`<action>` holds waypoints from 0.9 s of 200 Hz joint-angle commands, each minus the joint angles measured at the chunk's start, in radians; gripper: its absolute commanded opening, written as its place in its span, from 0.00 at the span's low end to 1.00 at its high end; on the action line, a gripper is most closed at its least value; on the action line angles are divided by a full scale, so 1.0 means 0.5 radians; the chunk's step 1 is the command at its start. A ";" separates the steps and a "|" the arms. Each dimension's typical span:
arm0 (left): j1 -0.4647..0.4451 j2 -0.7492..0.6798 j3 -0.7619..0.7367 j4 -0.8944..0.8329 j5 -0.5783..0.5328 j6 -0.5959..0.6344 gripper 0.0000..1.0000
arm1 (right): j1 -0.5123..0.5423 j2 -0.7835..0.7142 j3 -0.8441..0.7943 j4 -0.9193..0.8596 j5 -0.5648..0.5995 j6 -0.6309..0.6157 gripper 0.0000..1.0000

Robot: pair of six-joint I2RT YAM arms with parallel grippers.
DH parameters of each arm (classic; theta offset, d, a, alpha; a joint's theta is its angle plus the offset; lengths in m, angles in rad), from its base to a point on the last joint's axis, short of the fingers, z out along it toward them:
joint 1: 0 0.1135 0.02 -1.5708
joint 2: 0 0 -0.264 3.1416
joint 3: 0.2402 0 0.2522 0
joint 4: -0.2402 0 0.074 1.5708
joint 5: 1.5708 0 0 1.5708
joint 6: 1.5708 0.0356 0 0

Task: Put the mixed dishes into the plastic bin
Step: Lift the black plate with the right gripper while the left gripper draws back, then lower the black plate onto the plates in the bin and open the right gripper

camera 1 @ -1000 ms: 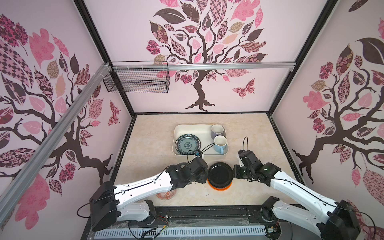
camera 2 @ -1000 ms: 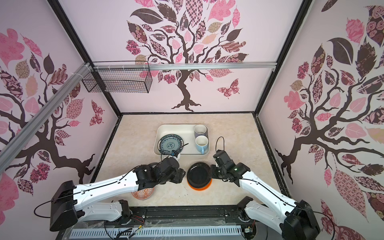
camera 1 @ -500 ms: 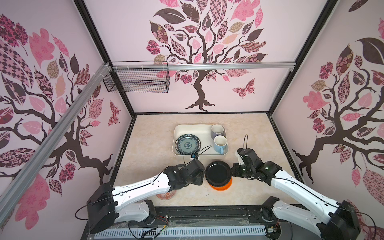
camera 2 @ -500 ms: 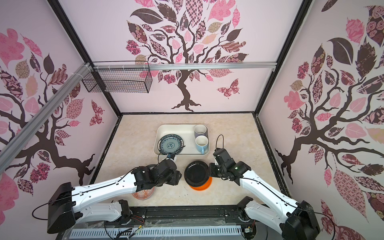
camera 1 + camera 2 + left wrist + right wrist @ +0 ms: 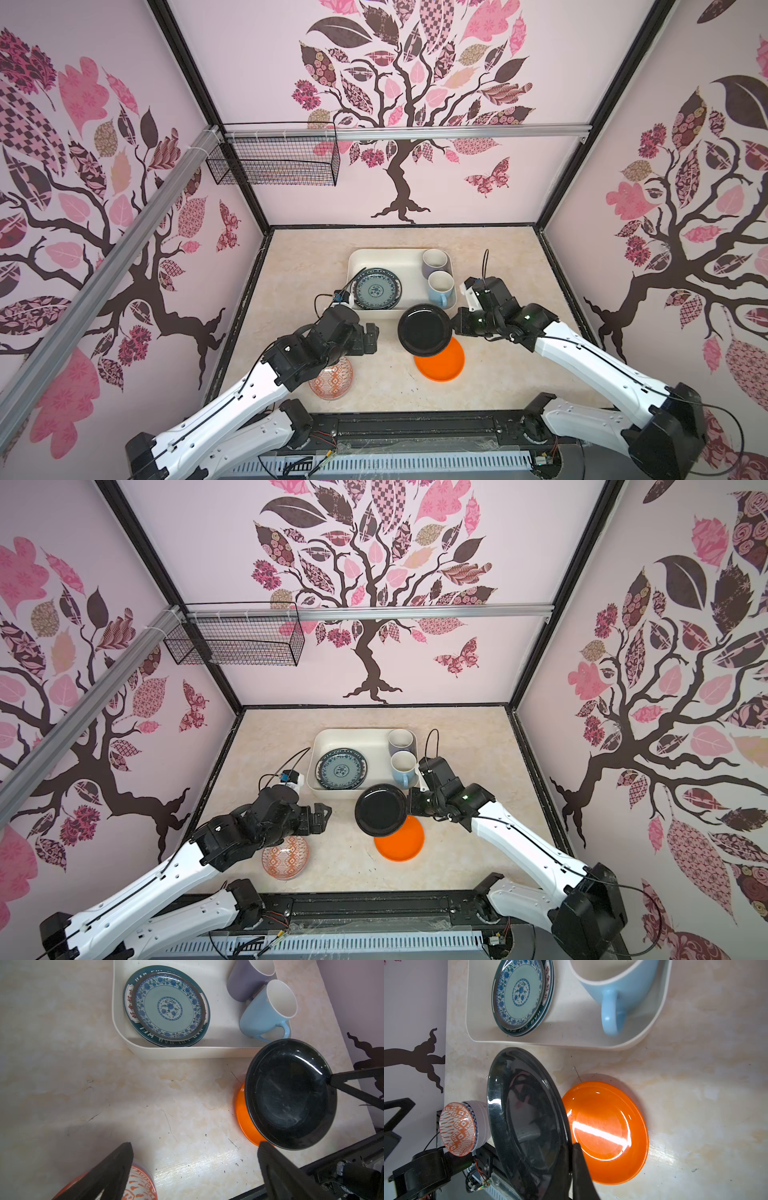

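The black plate (image 5: 424,329) is facing up and the teal patterned plate (image 5: 377,289) is uncovered, so my right gripper keeps carrying the black plate until it rests on that stack.
A black plate (image 5: 424,330) (image 5: 380,810) (image 5: 527,1122) hangs tilted above the table, my right gripper (image 5: 455,326) (image 5: 572,1147) shut on its right rim. An orange plate (image 5: 442,361) (image 5: 606,1132) lies on the table, partly under it. My left gripper (image 5: 374,338) (image 5: 193,1151) stands open and empty to the left of both plates. The plastic bin (image 5: 386,257) (image 5: 116,1012) holds a teal patterned plate (image 5: 376,289) (image 5: 168,1006) stacked on another plate, a lavender mug (image 5: 435,262) and a light-blue mug (image 5: 440,286). An orange-patterned bowl (image 5: 332,378) (image 5: 457,1128) sits under my left arm.
A black wire basket (image 5: 274,160) hangs on the back wall's rail, high at the left. The black frame rail (image 5: 415,428) runs along the table's front edge. Patterned walls close the table in on three sides.
My left gripper has opened and drawn back to the left, away from the black plate. The right gripper has lifted that plate toward the bin, and more of the orange plate shows.
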State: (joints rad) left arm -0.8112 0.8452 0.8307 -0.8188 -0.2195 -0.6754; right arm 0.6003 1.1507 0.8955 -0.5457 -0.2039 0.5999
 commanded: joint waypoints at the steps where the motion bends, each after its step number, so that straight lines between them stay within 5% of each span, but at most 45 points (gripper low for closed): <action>1: 0.029 -0.030 0.095 -0.105 0.023 0.053 0.98 | 0.005 0.137 0.197 0.058 -0.042 -0.042 0.00; 55: 0.120 -0.027 0.170 -0.166 0.031 0.121 0.98 | 0.004 0.632 0.671 0.067 -0.032 -0.146 0.00; 132: 0.713 -0.044 0.126 -0.127 0.402 0.334 0.98 | 0.005 1.445 1.368 0.073 -0.113 -0.216 0.00; 180: 0.876 -0.004 0.048 -0.051 0.525 0.390 0.98 | 0.005 1.876 1.796 -0.034 -0.127 -0.273 0.00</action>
State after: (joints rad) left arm -0.3973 0.8360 0.8753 -0.8780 -0.0120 -0.5159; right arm 0.5999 1.9957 1.6878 -0.5220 -0.2550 0.4931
